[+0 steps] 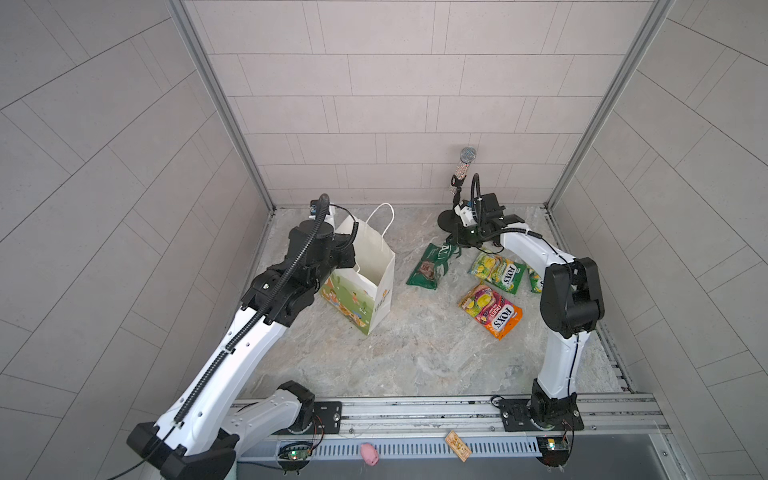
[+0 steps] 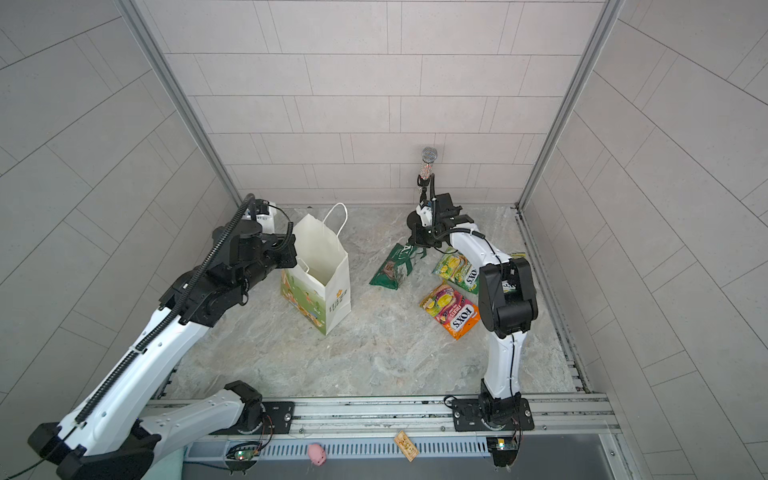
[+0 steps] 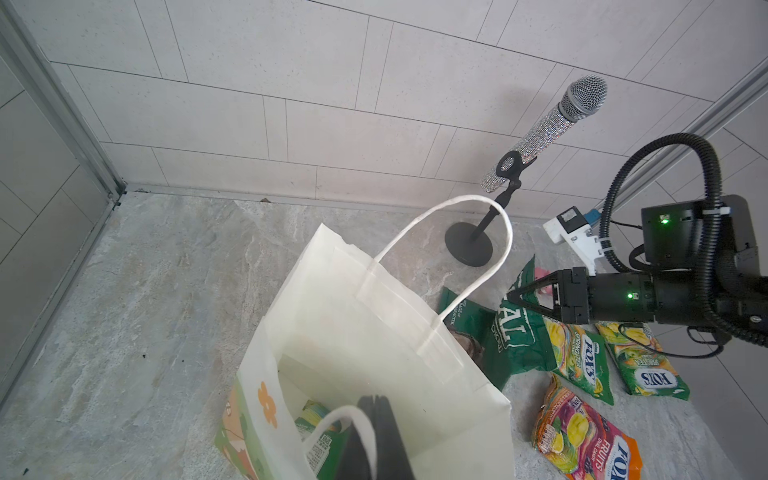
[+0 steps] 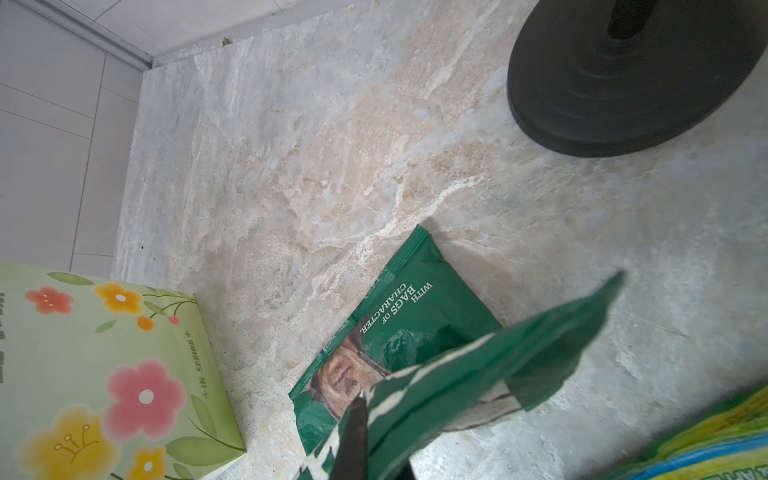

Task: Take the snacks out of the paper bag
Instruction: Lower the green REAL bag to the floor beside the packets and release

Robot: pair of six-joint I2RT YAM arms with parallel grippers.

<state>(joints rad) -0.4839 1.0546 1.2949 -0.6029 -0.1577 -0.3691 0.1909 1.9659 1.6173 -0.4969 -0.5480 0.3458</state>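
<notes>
The REAL packet's top edge hangs near the microphone base [image 1: 448,221], so next my right gripper moves it left and sets it flat next to the paper bag [image 1: 406,260].
The white paper bag [image 1: 374,266] stands open at the left. My left gripper [image 3: 376,401] is shut at its near rim, and the near cord handle [image 3: 353,411] lies across its fingers. One yellow-green packet [image 3: 318,432] lies at the bottom of the bag. My right gripper [image 1: 456,248] is shut on the top edge of the dark green REAL packet [image 1: 430,268], lifting that end while the other end rests on the table. Two yellow-green FOX'S packets [image 1: 496,274] [image 1: 534,280] and an orange-pink one [image 1: 490,309] lie on the table; my right arm partly hides one.
A glittery microphone [image 1: 466,160] stands on a black round base [image 1: 446,218] at the back, right behind my right gripper. A pink toy figure [image 1: 369,453] and a small wooden tag [image 1: 457,445] lie on the front rail. Tiled walls enclose three sides.
</notes>
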